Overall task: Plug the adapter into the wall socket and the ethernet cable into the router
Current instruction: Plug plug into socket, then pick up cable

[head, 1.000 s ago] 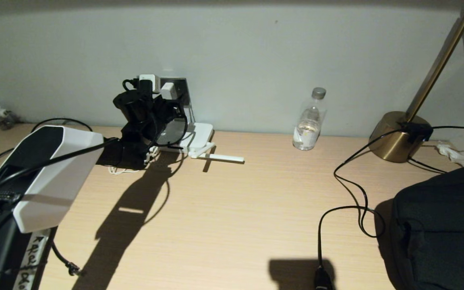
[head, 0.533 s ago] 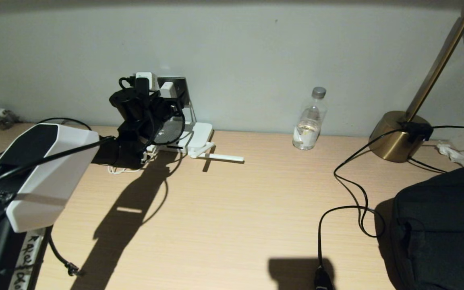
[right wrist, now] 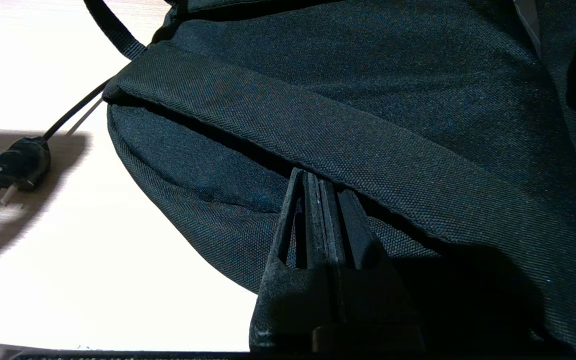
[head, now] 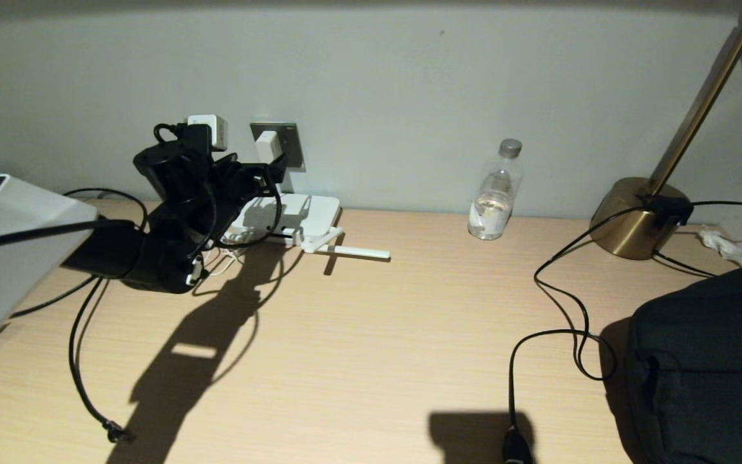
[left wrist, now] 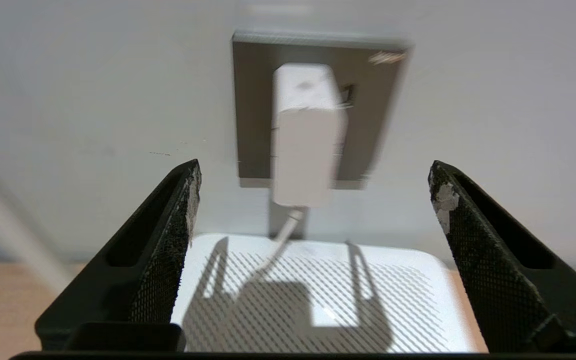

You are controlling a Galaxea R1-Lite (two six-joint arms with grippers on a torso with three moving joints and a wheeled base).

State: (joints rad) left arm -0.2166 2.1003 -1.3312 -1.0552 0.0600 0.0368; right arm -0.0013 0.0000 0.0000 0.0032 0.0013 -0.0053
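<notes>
I keep pulling my left gripper's open fingers back until they clear the router (head: 312,214), because the white adapter (head: 268,150) is seated in the wall socket.
The white adapter (head: 268,147) (left wrist: 305,135) sits plugged into the grey wall socket (head: 290,140) (left wrist: 373,110), and its thin white cord runs down over the top of the router. The flat white router (head: 303,216) (left wrist: 408,295) lies on the desk below the socket, with one antenna (head: 351,252) lying flat. My left gripper (head: 266,175) (left wrist: 314,172) is open and empty, a short way in front of the adapter and above the router. The black ethernet cable (head: 75,361) loops down the desk's left side, its plug end (head: 115,433) near the front edge. My right gripper (right wrist: 318,175) is shut and empty, against a black bag.
A water bottle (head: 496,193) stands by the wall. A brass lamp base (head: 635,219) sits at the back right, and its thin black cord runs to a loose plug (head: 516,444) (right wrist: 15,167). The black bag (head: 706,361) (right wrist: 368,100) fills the front right corner.
My left arm has drawn back to the left, away from the wall. The adapter stays in the socket, which now shows fully.
</notes>
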